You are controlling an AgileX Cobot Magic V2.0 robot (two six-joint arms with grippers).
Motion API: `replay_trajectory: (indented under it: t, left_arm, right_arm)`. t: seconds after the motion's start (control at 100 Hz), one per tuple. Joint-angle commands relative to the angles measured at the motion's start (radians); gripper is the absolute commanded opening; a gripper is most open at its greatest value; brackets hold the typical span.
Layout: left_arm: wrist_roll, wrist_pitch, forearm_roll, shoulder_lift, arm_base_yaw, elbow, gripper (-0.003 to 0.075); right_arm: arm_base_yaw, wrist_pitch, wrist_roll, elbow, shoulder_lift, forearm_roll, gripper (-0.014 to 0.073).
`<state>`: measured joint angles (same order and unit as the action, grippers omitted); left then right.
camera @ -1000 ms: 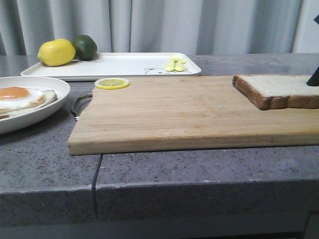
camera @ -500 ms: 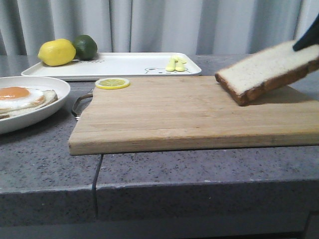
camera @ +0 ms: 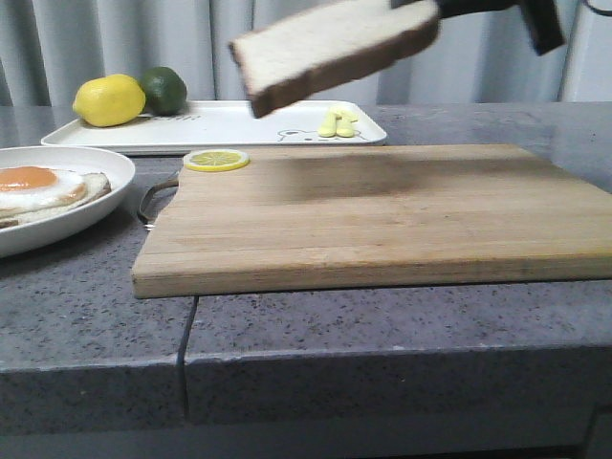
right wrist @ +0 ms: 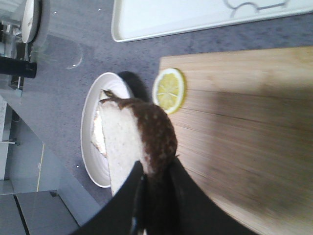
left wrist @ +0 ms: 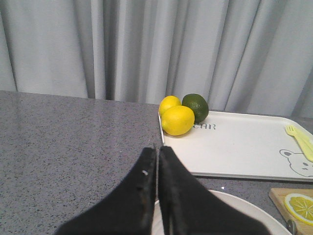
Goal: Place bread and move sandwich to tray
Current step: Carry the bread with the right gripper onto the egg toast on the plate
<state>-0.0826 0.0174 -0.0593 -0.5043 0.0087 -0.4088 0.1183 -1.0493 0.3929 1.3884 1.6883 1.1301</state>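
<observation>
The bread's loose end (camera: pixel 260 81) faces the plate and the fried egg (camera: pixel 38 185) is uncovered, so my right gripper should now go there and let go of the bread over the egg.
My right gripper (camera: pixel 442 8) is shut on one edge of the bread (camera: pixel 330 48), a thick pale slice with dark crust, and holds it tilted high above the cutting board. The right wrist view shows the bread (right wrist: pixel 132 137) clamped in that gripper (right wrist: pixel 156 169), over the plate. The sandwich (camera: pixel 43 186), a fried egg on bread, lies on a round white plate (camera: pixel 105 196) at the left. The white tray (camera: pixel 239 124) lies at the back and also shows in the left wrist view (left wrist: pixel 234 147). My left gripper (left wrist: pixel 157 149) is shut and empty above the plate's rim (left wrist: pixel 234 205).
A wooden cutting board (camera: pixel 363 215) fills the middle. A lemon slice (camera: pixel 215 160) lies at its far left corner. A lemon (camera: pixel 107 100), an avocado (camera: pixel 164 89) and a yellow fork (camera: pixel 337 122) lie on the tray. Grey curtains hang behind. The counter edge is near.
My right gripper has lifted the bread off the board's right end and carried it up and to the left, high over the board.
</observation>
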Motion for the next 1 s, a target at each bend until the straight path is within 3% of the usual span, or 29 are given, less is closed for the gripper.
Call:
replay_trajectory:
  t: [0.0, 0.19, 0.4, 0.74, 0.99]
  left_arm:
    - [-0.009, -0.082, -0.009, -0.011, -0.006, -0.037, -0.0020]
    - [-0.009, -0.084, -0.009, -0.011, -0.006, -0.037, -0.0020]
    - [-0.009, -0.085, -0.009, -0.011, -0.006, -0.037, -0.0020]
    - [-0.009, -0.086, -0.009, -0.011, -0.006, -0.037, -0.0020]
    - [-0.009, -0.086, -0.009, -0.011, -0.006, -0.037, -0.0020]
  right_arm:
    - [0.086, 0.100, 0.013, 0.032, -0.048, 0.120, -0.0069]
    - [0.278, 0.263, 0.013, 0.032, -0.023, 0.155, -0.0069]
    - [0.410, 0.388, 0.013, 0.032, 0.038, 0.236, -0.0069]
    - [0.519, 0.502, 0.060, 0.038, 0.139, 0.361, -0.0069]
    - [0.558, 0.559, 0.074, 0.043, 0.166, 0.375, -0.0069]
